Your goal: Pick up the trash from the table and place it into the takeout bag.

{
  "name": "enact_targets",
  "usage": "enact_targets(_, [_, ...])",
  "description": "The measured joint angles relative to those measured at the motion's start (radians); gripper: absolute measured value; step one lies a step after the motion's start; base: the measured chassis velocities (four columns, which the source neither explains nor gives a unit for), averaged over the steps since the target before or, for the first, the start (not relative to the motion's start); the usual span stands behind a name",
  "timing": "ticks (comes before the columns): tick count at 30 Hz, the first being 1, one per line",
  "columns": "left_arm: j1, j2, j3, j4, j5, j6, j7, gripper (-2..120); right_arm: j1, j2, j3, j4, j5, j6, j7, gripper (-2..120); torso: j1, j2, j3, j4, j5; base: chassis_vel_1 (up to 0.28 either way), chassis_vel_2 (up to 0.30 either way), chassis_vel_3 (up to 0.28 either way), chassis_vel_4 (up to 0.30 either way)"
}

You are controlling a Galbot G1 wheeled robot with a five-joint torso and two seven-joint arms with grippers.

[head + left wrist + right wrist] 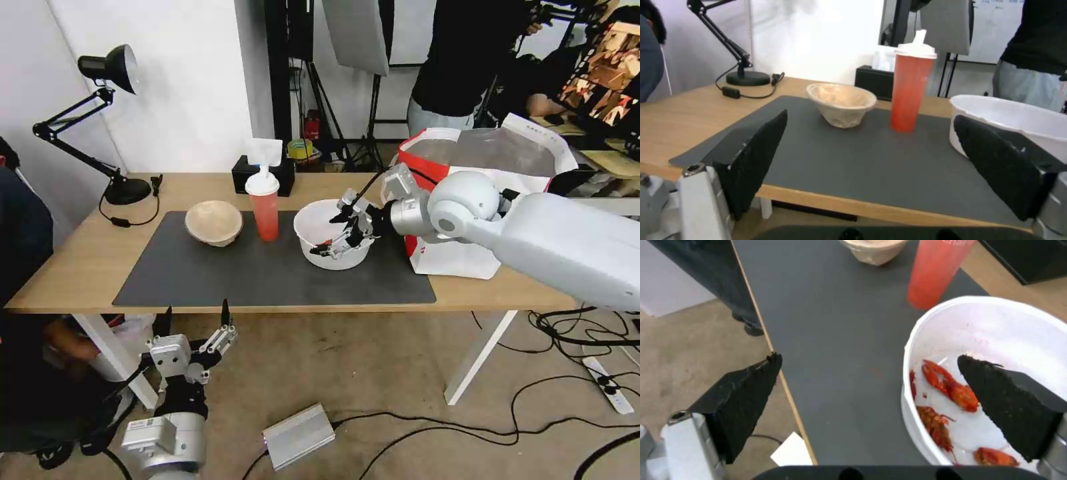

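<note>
My gripper will lift the white plastic bowl [317, 227] by its rim, and red scraps will slide to the low side because they lie loose on the bowl's bottom.
The white plastic bowl [310, 223] with red scraps [951, 390] sits on the dark mat [267, 273] of the table [80, 253]. My right gripper [333, 233] is open and straddles the bowl's rim [909, 350]: one finger [1009, 400] hangs over the inside, the other [742, 396] hangs outside the bowl. Left of the bowl stand the red cup [265, 213] with a white lid and the beige paper bowl [213, 222]. The takeout bag [460, 260] stands open at the table's right end. My left gripper [195, 313] is open, low in front of the table edge.
A black desk lamp [110, 73] and its cord occupy the table's left rear. The black tissue box [250, 175] sits behind the cup. A silver box [298, 437] and cables [567, 393] lie on the floor. A person [460, 60] stands behind the bag.
</note>
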State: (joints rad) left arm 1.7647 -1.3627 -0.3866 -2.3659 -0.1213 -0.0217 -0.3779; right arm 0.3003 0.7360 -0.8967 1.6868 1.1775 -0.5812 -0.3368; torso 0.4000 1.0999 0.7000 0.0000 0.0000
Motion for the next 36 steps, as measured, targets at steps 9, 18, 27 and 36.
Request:
enact_targets(9, [0.006,-0.001,0.001,-0.009,0.006,-0.001,-0.001,100,0.011,-0.004,-0.014,-0.007,-0.015,-0.010,-0.043,100,0.000,0.000,0.000,0.0000,0.0000,0.000,0.000,0.000,0.000])
enact_targets(18, [0.015,-0.007,0.001,-0.024,0.009,-0.001,-0.015,100,0.029,-0.013,-0.056,-0.020,-0.056,-0.007,-0.112,100,0.000,0.000,0.000,0.0000,0.0000,0.000,0.000,0.000,0.000])
enact_targets(27, [0.019,-0.005,0.003,-0.032,0.008,0.000,-0.018,100,0.058,-0.018,-0.089,-0.033,-0.098,0.006,-0.177,100,0.000,0.000,0.000,0.0000,0.0001,0.000,0.000,0.000,0.000])
enact_targets(36, [0.021,-0.013,0.009,-0.030,0.008,0.000,-0.018,100,0.068,-0.004,-0.102,-0.071,-0.136,0.025,-0.212,100,0.000,0.000,0.000,0.0000,0.0000,0.000,0.000,0.000,0.000])
